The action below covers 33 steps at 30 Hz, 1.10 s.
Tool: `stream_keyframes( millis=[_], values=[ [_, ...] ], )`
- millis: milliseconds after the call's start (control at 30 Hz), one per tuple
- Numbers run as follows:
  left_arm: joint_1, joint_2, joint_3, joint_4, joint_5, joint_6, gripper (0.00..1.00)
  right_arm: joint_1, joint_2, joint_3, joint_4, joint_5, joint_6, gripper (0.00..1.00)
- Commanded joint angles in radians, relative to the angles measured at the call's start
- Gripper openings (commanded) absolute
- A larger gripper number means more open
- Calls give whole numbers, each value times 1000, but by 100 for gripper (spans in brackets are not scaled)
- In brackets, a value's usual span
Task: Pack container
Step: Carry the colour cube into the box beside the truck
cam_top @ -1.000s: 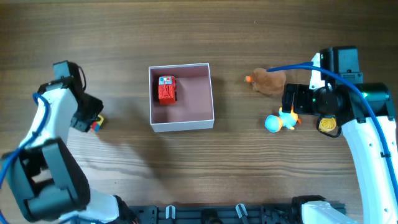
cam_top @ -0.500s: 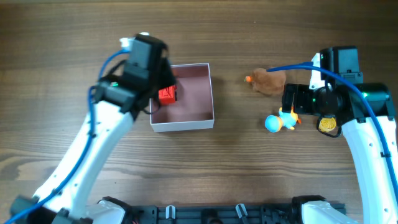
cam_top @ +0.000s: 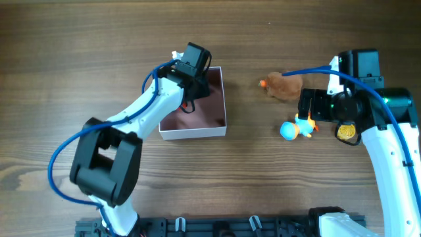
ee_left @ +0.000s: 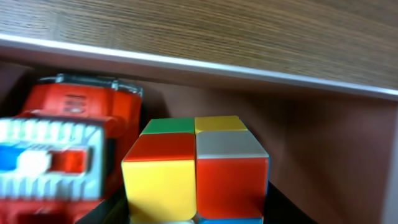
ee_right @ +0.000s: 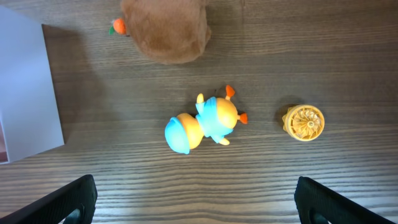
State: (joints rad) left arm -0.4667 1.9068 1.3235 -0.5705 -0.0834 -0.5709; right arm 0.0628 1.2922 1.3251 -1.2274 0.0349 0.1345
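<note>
The multicoloured cube [ee_left: 196,167] is tilted in my left gripper. Next, I open the gripper, grip the cube again and set it down flat beside the red toy truck [ee_left: 74,152].
The container [cam_top: 194,133] is a shallow white-walled box with a dusty pink inside, at the table's middle. Its wall also shows in the left wrist view [ee_left: 261,73]. My left gripper [cam_top: 191,97] reaches down into its far part and is shut on a multicoloured cube [ee_left: 196,168]. A red toy truck [ee_left: 62,143] lies in the container just left of the cube. My right gripper [ee_right: 199,208] is open and empty, hovering over the table right of the container, above a blue and orange duck toy [cam_top: 295,128] [ee_right: 202,124].
A brown plush toy [cam_top: 284,85] [ee_right: 165,28] with an orange nose lies on the table right of the container. A small yellow round toy [cam_top: 347,131] [ee_right: 303,122] lies right of the duck toy.
My left arm has swung from the far left of the table to over the container, carrying the cube in with it. The right arm has not moved.
</note>
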Motion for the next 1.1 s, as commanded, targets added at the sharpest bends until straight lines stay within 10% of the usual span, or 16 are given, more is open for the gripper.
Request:
stream_keyframes(
  millis=[0, 233, 367, 1067],
  values=[
    [-2, 34, 6, 21, 3, 82, 14, 2, 11, 28, -4, 17, -1, 100],
    [-2, 35, 6, 21, 0, 123, 56, 2, 11, 28, -4, 17, -1, 100],
    [-2, 35, 6, 17, 0, 123, 61, 2, 11, 28, -4, 17, -1, 100],
    [-42, -177, 6, 5, -79, 206, 51, 2, 11, 28, -5, 17, -1, 100]
  ],
)
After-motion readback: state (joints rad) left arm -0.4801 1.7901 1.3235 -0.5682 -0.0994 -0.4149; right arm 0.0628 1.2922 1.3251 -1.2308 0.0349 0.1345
